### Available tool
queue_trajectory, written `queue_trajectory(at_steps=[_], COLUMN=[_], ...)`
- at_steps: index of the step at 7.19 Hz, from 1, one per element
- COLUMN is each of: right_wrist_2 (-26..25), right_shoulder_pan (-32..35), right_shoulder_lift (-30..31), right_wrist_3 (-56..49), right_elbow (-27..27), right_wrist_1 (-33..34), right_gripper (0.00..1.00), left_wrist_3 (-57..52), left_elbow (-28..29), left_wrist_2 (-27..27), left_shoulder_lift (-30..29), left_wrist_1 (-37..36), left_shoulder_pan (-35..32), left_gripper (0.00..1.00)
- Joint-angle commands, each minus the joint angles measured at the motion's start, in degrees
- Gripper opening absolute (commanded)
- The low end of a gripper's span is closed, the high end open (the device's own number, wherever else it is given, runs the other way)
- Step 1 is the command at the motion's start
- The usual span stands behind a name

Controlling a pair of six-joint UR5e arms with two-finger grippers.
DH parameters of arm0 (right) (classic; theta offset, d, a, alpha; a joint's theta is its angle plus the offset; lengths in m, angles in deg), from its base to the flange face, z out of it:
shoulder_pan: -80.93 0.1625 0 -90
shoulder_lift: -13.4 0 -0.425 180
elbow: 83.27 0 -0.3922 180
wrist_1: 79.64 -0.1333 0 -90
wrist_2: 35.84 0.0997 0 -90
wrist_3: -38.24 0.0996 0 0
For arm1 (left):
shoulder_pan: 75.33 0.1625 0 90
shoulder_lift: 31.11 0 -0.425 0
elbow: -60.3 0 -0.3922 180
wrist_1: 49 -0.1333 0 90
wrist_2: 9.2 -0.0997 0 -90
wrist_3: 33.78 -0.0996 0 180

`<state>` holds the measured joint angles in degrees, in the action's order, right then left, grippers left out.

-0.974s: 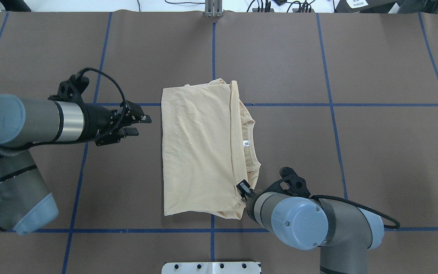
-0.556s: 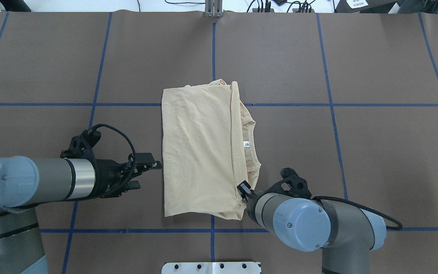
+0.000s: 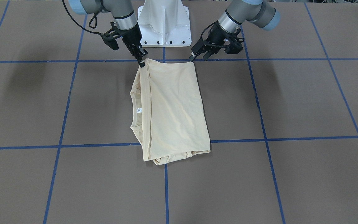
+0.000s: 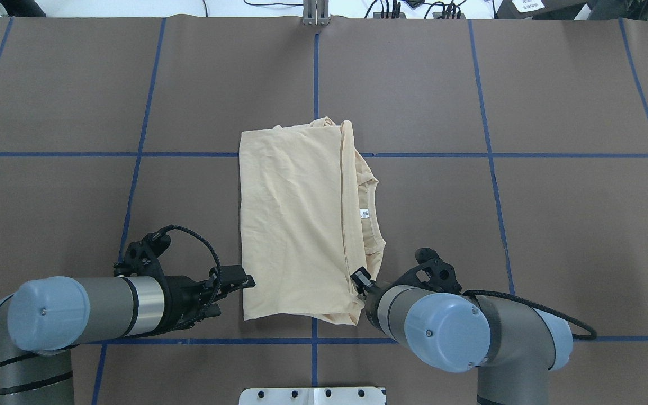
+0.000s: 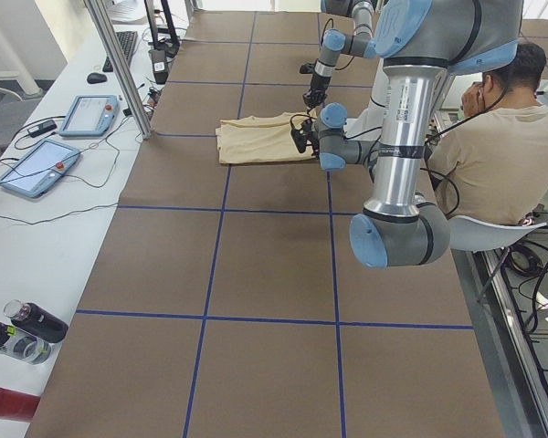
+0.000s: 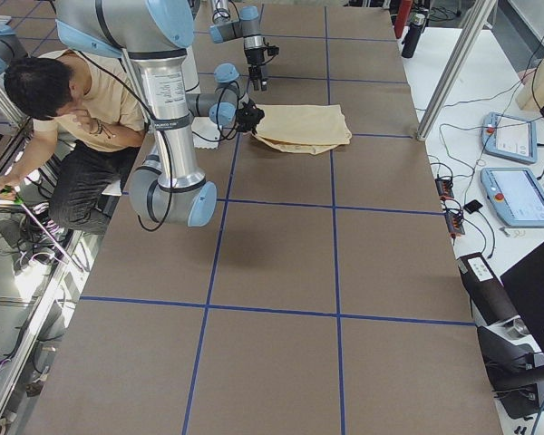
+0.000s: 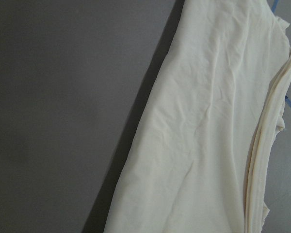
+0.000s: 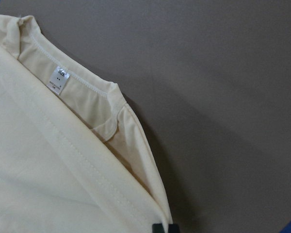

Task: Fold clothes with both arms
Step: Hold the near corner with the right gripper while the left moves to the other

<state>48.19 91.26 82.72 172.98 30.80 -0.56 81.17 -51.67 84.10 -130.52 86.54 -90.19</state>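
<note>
The whole folded cream-yellow shirt [image 3: 176,110] will slide along in one piece when I pull its near corners back, because the shirt's far end [image 3: 177,157] lies loose on the mat.
The cream-yellow shirt [image 4: 296,225] lies folded into a long rectangle at the table's middle, its ribbed collar and white tag [image 4: 364,212] showing on the right side. My left gripper [image 4: 234,295] is open, low beside the shirt's near-left corner; in the front-facing view this gripper [image 3: 198,57] sits just off that shirt's [image 3: 172,109] corner. My right gripper [image 4: 360,279] is shut on the near-right corner, and in the front-facing view it [image 3: 140,61] touches the cloth. The left wrist view shows cloth and bare mat; the right wrist view shows collar and tag [image 8: 59,78].
Brown mat with blue tape lines covers the table. The white pedestal base [image 3: 165,25] stands just behind the shirt. A person [image 5: 493,137] sits beside the robot. Touch pendants [image 5: 36,164] and bottles [image 5: 18,333] lie on the side bench.
My left arm swung from beside the shirt's far-left part toward the robot, down along the left edge to the near-left corner. The right arm and the shirt stayed put.
</note>
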Motion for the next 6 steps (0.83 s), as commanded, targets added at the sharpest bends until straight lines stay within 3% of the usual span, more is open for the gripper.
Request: queue_trajectory(at_steps=[1, 2, 4, 6], right_wrist_2=[0.0, 0.0, 0.0, 0.0], right_shoulder_pan=[0.0, 0.0, 0.0, 0.0], right_shoulder_lift=[0.3, 0.3, 0.3, 0.2], right_wrist_3=[0.0, 0.0, 0.0, 0.0], right_elbow=[0.1, 0.1, 0.1, 0.1], right_wrist_1=[0.0, -0.1, 0.0, 0.0], right_gripper=[0.0, 0.0, 0.0, 0.0], left_wrist_3=[6.9, 10.0, 16.6, 18.0], left_elbow=[0.7, 1.0, 1.6, 2.6], left_wrist_2=[-5.5, -8.9, -15.1, -16.3], left_shoulder_lift=[-0.3, -1.0, -1.9, -2.9], left_wrist_1=[-1.7, -3.2, -7.3, -7.5], left_shoulder_pan=[5.1, 6.9, 9.8, 10.6], left_gripper=[0.99, 0.99, 0.88, 0.82])
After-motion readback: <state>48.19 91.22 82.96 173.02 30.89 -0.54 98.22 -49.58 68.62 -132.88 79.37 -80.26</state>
